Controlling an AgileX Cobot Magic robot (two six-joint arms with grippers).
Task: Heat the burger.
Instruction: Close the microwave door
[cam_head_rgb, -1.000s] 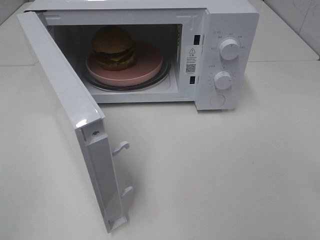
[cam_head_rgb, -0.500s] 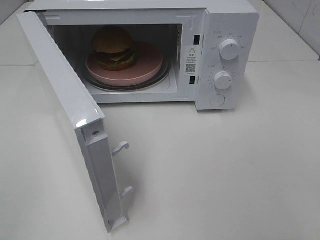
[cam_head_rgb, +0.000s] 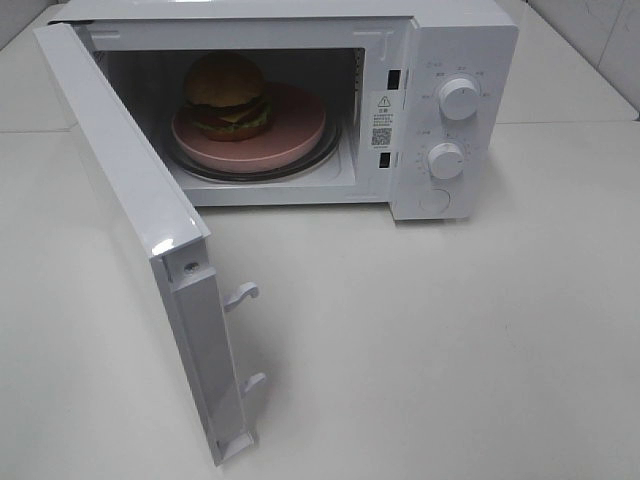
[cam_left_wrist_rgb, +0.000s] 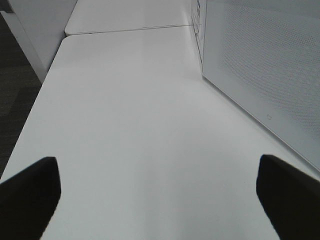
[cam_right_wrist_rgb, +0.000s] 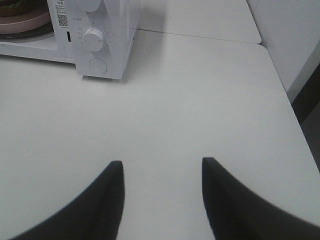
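My left gripper should push the door's outer side (cam_left_wrist_rgb: 267, 62) to close it before heating the burger, because the microwave door (cam_head_rgb: 135, 150) is wide open and far from my right gripper.
The burger (cam_head_rgb: 226, 95) sits on a round pink plate (cam_head_rgb: 298, 128) on the glass turntable inside the white microwave (cam_head_rgb: 460, 40), whose door (cam_head_rgb: 130, 200) is swung wide open toward the front left. Neither gripper shows in the exterior high view. In the left wrist view my left gripper (cam_left_wrist_rgb: 157, 167) is open wide over bare table, beside the outer face of the open door (cam_left_wrist_rgb: 265, 65). My right gripper (cam_right_wrist_rgb: 162, 165) has its fingers apart with nothing between them. It is over the table, off to the right of the microwave's control panel (cam_right_wrist_rgb: 95, 40).
Two white knobs (cam_head_rgb: 458, 98) (cam_head_rgb: 446, 160) and a round button (cam_head_rgb: 434, 200) sit on the microwave's right panel. Two latch hooks (cam_head_rgb: 243, 293) stick out of the door's edge. The white table's (cam_right_wrist_rgb: 200, 100) edge drops off on the right, and a seam runs behind the microwave.
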